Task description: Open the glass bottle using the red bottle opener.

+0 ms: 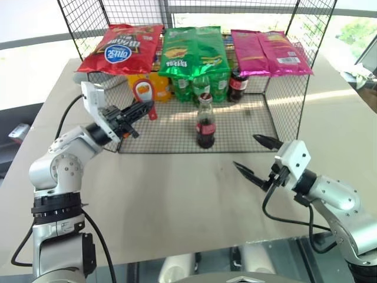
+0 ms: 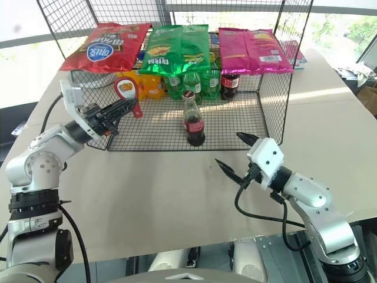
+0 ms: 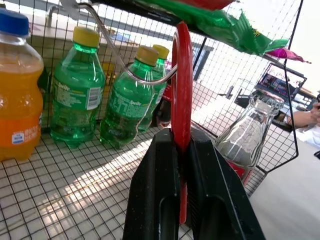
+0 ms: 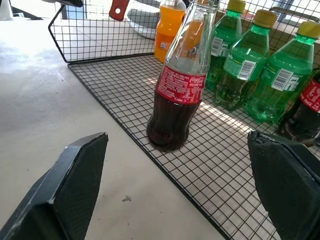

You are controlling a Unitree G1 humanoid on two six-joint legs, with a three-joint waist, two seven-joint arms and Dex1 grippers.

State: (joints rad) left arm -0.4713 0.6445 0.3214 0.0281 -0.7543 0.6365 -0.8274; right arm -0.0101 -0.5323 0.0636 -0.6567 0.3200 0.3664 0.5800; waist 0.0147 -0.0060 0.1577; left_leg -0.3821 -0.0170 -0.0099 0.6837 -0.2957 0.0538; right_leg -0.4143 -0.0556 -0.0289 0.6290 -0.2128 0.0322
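Observation:
A short cap is over the glass bottle's clear neck (image 1: pixel 205 108). The cap (image 1: pixel 205 96) will pop off when I pry with the red bottle opener, and the bottle's opening will be left open.
The glass bottle (image 1: pixel 205 121) stands upright on the mesh floor of the wire rack (image 1: pixel 247 127), near its front edge, with dark cola, a red label and a clear neck. My left gripper (image 1: pixel 145 109) is shut on the handle of the red bottle opener (image 1: pixel 144 93), whose ring head points up, held to the left of the bottle and about level with its neck. In the left wrist view the opener (image 3: pixel 181 95) stands edge-on between the black fingers, with the bottle (image 3: pixel 247 137) beside it. My right gripper (image 1: pixel 246 152) is open wide over the table, just in front and to the right of the bottle (image 4: pixel 177 95).
Orange (image 1: pixel 160 87), green (image 1: pixel 200 87) and dark plastic (image 1: pixel 238 86) soda bottles line the back of the rack. Red (image 1: pixel 122 48), green (image 1: pixel 193 52) and pink (image 1: pixel 270 53) snack bags lie on its top shelf. The beige table (image 1: pixel 177 200) spreads in front.

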